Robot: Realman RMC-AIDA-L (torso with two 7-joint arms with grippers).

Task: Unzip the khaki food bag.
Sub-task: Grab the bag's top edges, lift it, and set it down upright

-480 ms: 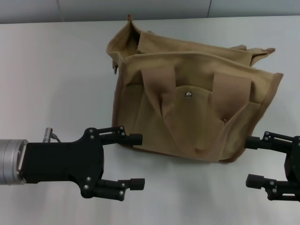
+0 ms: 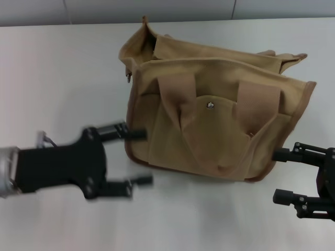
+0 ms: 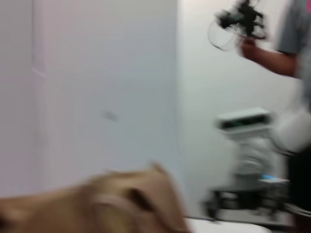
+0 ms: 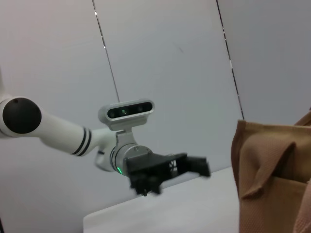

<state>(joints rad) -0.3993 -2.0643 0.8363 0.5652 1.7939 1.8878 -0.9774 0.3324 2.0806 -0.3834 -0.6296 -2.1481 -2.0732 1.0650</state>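
Observation:
The khaki food bag's open top corner (image 2: 140,46) is far away from the robot's right gripper, so the left gripper should first grip the bag's side edge (image 2: 135,86) and turn the bag.
The khaki food bag (image 2: 209,110) stands on the white table, a tan canvas tote with two wide strap handles, a snap flap (image 2: 210,105) and brown bottom trim. Its top gapes open at the far left corner. My left gripper (image 2: 140,157) is open, blurred by motion, just left of the bag's lower left corner, its upper finger close to the fabric. My right gripper (image 2: 280,176) is open beside the bag's lower right corner, not touching it. The bag also shows in the left wrist view (image 3: 97,206) and the right wrist view (image 4: 272,179). The zipper pull is not visible.
The white table (image 2: 63,78) spreads left of and behind the bag, with a grey wall at its far edge. The left wrist view shows a person (image 3: 291,73) and equipment (image 3: 248,145) beyond the table. The right wrist view shows my left gripper (image 4: 165,170) across the table.
My left gripper has moved left and slightly up, away from the front of the table, and is blurred by motion. The right gripper has barely shifted. The bag has not moved.

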